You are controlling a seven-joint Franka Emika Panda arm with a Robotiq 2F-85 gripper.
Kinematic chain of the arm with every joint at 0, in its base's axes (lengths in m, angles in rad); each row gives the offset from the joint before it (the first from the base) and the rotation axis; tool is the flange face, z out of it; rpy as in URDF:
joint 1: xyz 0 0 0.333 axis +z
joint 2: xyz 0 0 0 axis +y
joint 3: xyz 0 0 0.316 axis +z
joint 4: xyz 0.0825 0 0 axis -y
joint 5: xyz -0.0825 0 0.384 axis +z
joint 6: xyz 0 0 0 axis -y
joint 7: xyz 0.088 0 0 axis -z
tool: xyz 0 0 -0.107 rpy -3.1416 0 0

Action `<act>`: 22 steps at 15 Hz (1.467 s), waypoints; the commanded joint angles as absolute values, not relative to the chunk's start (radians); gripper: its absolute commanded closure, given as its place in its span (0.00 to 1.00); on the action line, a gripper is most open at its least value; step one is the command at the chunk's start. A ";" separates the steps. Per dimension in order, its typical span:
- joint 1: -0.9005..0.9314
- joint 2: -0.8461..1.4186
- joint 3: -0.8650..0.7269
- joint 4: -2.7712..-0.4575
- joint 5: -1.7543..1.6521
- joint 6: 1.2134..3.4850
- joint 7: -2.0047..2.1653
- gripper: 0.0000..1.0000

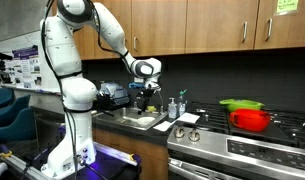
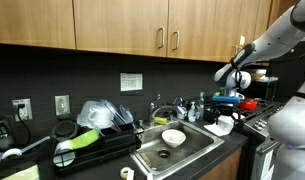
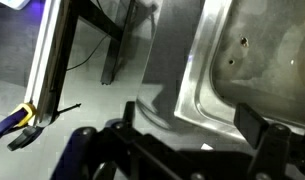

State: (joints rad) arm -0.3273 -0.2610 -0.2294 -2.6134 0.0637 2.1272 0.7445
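The robot's open gripper is hanging over the counter edge (image 3: 173, 68) by the sink, away from the white cloth (image 2: 221, 127), so it should swing back toward the stove and come down over the cloth.
My gripper (image 1: 142, 94) hangs open over the counter edge next to the steel sink (image 1: 142, 121), with nothing between its fingers. In the wrist view the gripper (image 3: 190, 118) enters from the bottom, and its dark pads (image 3: 252, 124) stand wide apart above the sink's rim (image 3: 207, 95). A white bowl (image 2: 173, 137) sits inside the sink basin (image 2: 197, 150). In an exterior view the gripper (image 2: 229, 90) is to the right of the faucet (image 2: 167, 110) and touches nothing.
A black dish rack (image 2: 97, 152) holding a green item (image 2: 82, 140) stands beside the sink. Soap bottles (image 1: 173, 107) line the counter. A red pot (image 1: 251, 121) and a separate green bowl sit on the stove (image 1: 242, 150). Wooden cabinets (image 1: 192, 25) hang overhead.
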 commanded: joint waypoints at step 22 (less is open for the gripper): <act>-0.294 0.102 -0.258 -2.283 -0.098 2.025 0.324 0.00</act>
